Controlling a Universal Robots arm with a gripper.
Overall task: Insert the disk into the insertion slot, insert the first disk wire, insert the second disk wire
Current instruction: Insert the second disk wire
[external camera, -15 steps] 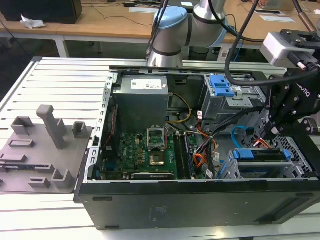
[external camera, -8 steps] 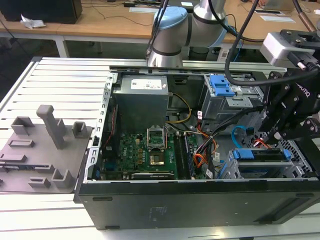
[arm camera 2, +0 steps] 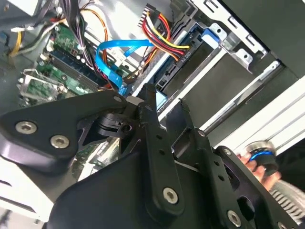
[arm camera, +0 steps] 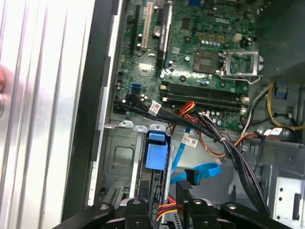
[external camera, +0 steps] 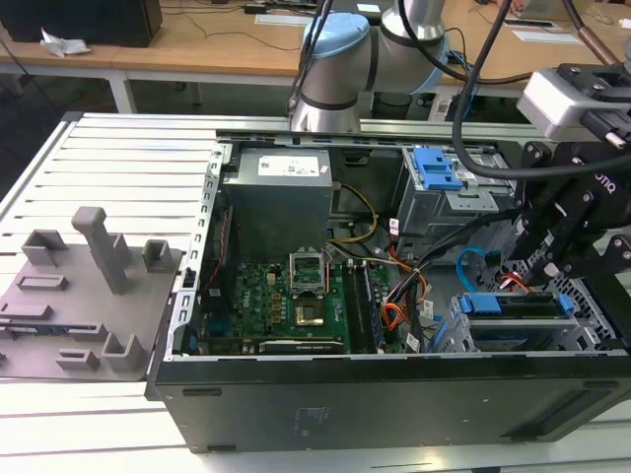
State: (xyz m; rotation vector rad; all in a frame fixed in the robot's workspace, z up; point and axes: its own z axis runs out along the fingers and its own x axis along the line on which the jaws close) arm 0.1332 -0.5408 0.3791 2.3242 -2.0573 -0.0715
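Observation:
The blue flat cable (arm camera: 179, 156) has a slack loop (arm camera: 208, 170) in it. I expect it will trail along in a curve when I carry the black end plug over to the disk.
The disk (external camera: 513, 307), silver with a blue carrier rail, lies inside the insertion slot (external camera: 455, 333), the low grey cage at the case's front right. Its blue rail (arm camera: 157, 153) also appears in the first wrist view. A bundle of red, yellow and black wires (arm camera 2: 163, 44) ends in a black plug at the disk's edge. A blue flat cable (arm camera 2: 110, 61) loops beside it, and its black end (arm camera: 191, 174) hangs loose. My gripper (external camera: 544, 271) hovers just above the disk's connector end. It is open (arm camera 2: 165, 99) with nothing between its fingers.
A taller grey cage with blue latches (external camera: 440, 179) stands behind the slot. The motherboard (external camera: 296, 296) and a grey power supply (external camera: 278, 202) fill the case's middle. Loose cables (arm camera: 228, 148) cross near the slot. A person's hand (arm camera 2: 251, 161) holds a knob beside the case.

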